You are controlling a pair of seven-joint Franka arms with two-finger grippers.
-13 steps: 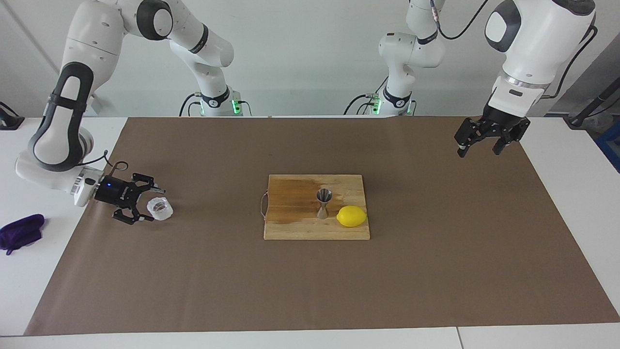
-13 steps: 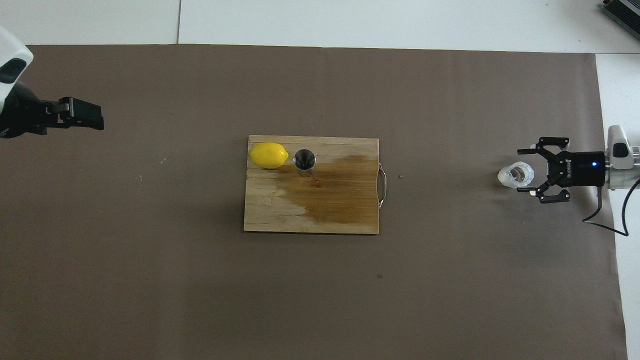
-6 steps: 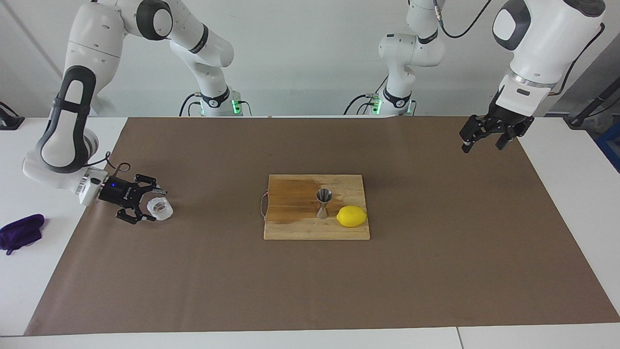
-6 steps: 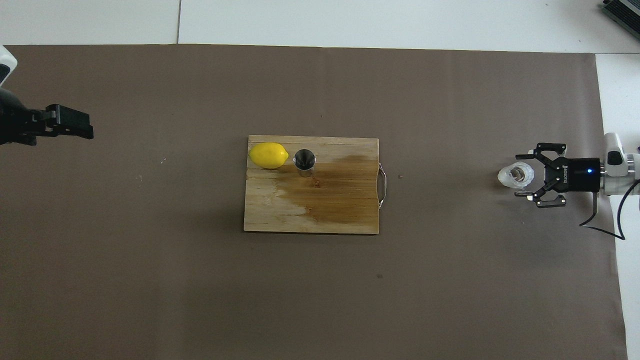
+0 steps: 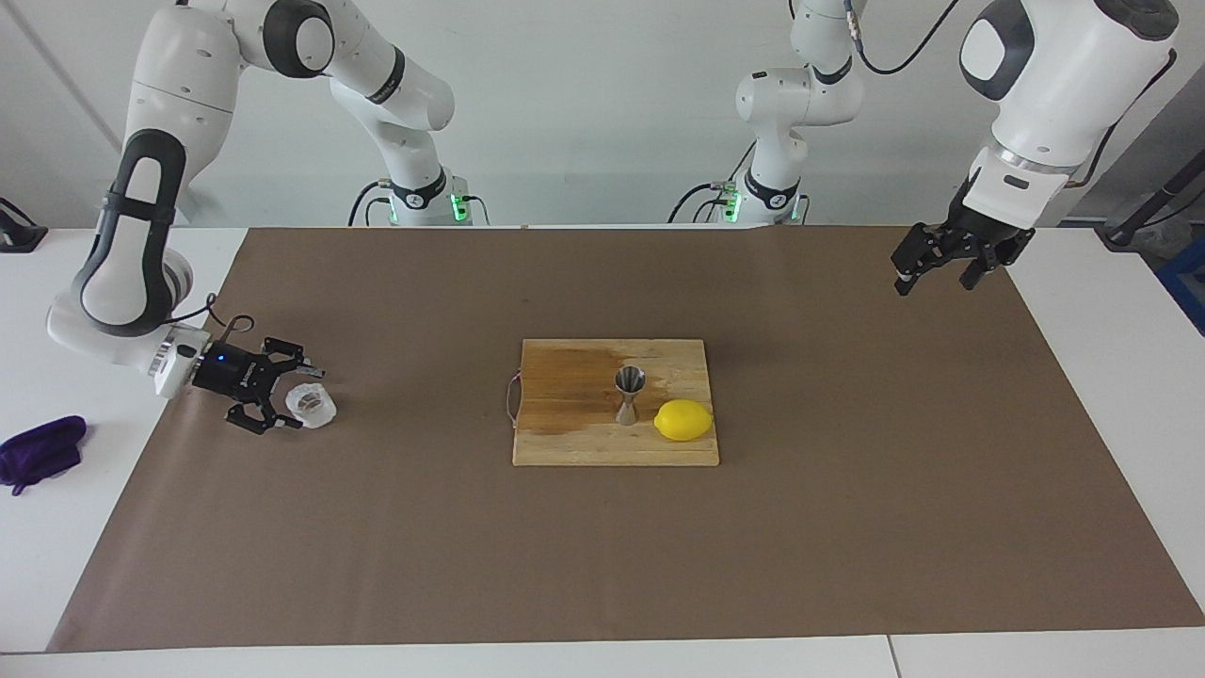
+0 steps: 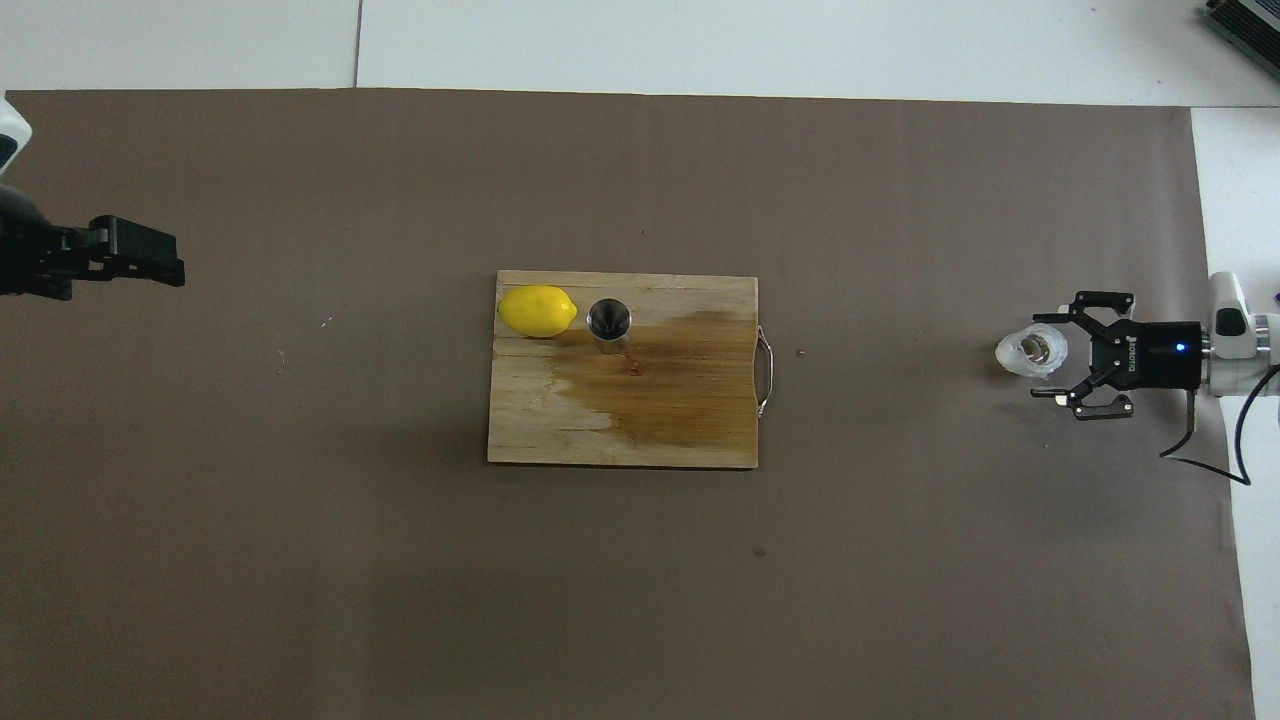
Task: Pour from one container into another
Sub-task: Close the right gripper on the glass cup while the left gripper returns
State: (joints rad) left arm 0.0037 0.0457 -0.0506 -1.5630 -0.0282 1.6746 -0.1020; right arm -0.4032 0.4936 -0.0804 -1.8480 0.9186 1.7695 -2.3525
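A stray drop (image 6: 800,353) is on the mat beside the wet board, so I expect the cup (image 6: 1032,350) to drip on the mat when I bring it back from pouring.
The small clear faceted glass cup (image 5: 311,406) stands on the brown mat at the right arm's end of the table; it also shows in the overhead view (image 6: 1026,353). My right gripper (image 5: 299,401) lies low and level beside it, open, its fingertips on either side of the cup's edge (image 6: 1043,357). The steel hourglass jigger (image 5: 629,395) stands upright on the wooden cutting board (image 5: 565,438), also seen from overhead (image 6: 609,322). My left gripper (image 5: 934,275) hangs open and empty in the air over the mat's corner at the left arm's end (image 6: 140,260).
A yellow lemon (image 5: 683,420) lies on the board right beside the jigger. The board (image 6: 680,420) has a dark wet patch. A purple cloth (image 5: 42,452) lies off the mat at the right arm's end.
My right gripper has sunk a little beside the glass cup and shifted slightly toward the arms' bases. My left gripper has sunk slightly and shifted toward the table's end. The cup and jigger have not moved.
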